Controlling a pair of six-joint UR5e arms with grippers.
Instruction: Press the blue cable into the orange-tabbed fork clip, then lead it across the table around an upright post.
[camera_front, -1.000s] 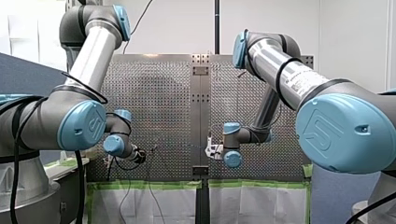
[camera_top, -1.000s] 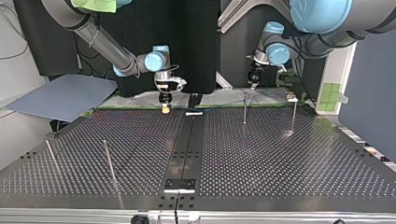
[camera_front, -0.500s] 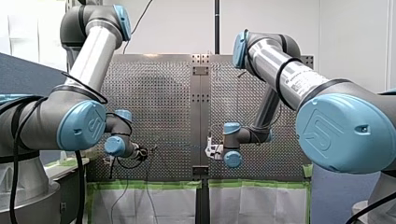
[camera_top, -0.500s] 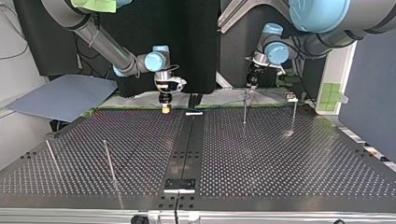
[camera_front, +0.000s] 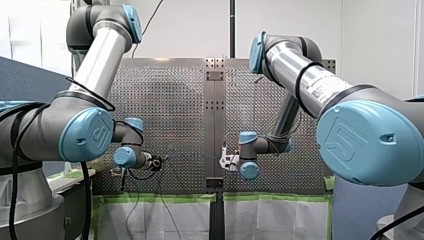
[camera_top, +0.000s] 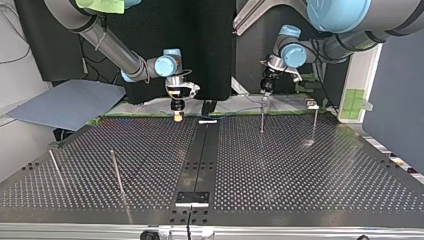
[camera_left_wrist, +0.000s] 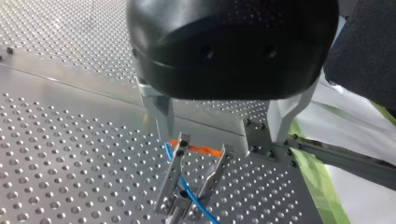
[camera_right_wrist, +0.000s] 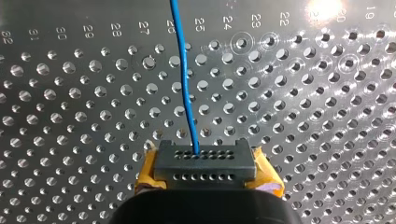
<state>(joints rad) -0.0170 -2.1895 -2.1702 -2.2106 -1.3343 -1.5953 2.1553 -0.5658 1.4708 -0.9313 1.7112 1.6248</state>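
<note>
The blue cable (camera_right_wrist: 184, 70) hangs loose over the green-taped edge. It will pull up into straight runs when I lead it around the post.
In the left wrist view the metal fork clip (camera_left_wrist: 212, 175) with its orange tab (camera_left_wrist: 205, 150) stands on the perforated table (camera_left_wrist: 70, 154). The blue cable (camera_left_wrist: 187, 189) runs between its two prongs. My left gripper (camera_left_wrist: 223, 135) hangs open just above the clip, one metal finger on each side, touching nothing. In the right wrist view my right gripper (camera_right_wrist: 205, 161) is shut on a black connector block at the end of the blue cable (camera_right_wrist: 184, 79), which leads straight ahead from the block. In the top view my right gripper (camera_top: 176, 114) sits low at the table's far edge and my left gripper (camera_top: 265, 94) is to its right.
Two thin upright posts (camera_top: 261, 120) (camera_top: 315, 122) stand near my left gripper in the top view, and two more posts (camera_top: 116, 172) (camera_top: 54, 167) stand at the near left. A grey board (camera_top: 65, 102) lies off the table's left. Green tape (camera_front: 160, 197) edges the table.
My left gripper has shifted a little toward the top view's left and lower, closer to the nearest post. My right arm has not moved.
</note>
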